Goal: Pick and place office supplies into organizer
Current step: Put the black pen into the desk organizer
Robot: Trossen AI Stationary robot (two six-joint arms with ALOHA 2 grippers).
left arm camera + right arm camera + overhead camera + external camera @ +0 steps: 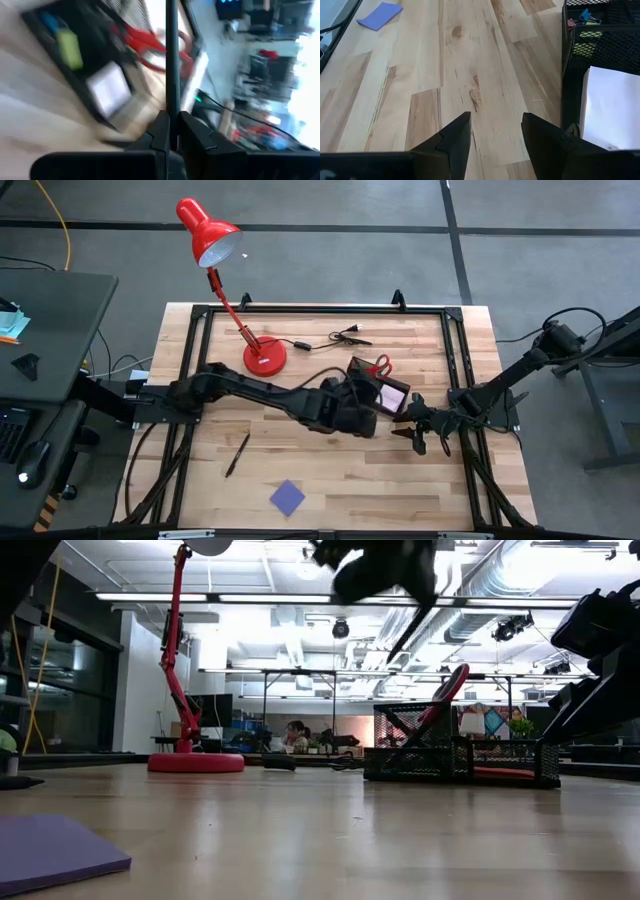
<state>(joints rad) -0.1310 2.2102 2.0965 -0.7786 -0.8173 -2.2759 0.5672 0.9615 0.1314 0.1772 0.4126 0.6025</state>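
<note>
Next, my left gripper tilts the pen and lowers it beside the scissors (408, 726), because the pen slants above the organizer's rim with its tip (390, 660) toward the lamp.
My left gripper (173, 121) is shut on a thin dark pen (172, 60) and hangs above the black mesh organizer (372, 392), high over the table in the low view. Red-handled scissors (382, 365) lean in the organizer's taller section, and a pale pink note pad (392, 396) lies in its tray. A small yellow piece (590, 35) also lies inside. Another pen (237, 453) and a blue-purple note pad (287, 497) lie flat on the table nearer the front. My right gripper (495, 131) stands open just right of the organizer, low over the wood. My left gripper pinches the pen's shaft (172, 102) between its two fingers. The pen runs on past the fingertips, along the line of the fingers. In the low view the pen (412, 632) slants downward, lifted clear of the table and above the organizer's top edge.
A red desk lamp (262, 352) stands at the table's far left-middle, with a black cable and plug (345, 335) beside it. A black metal frame (455, 330) borders the tabletop. Bare wood lies between the loose pen and the organizer.
</note>
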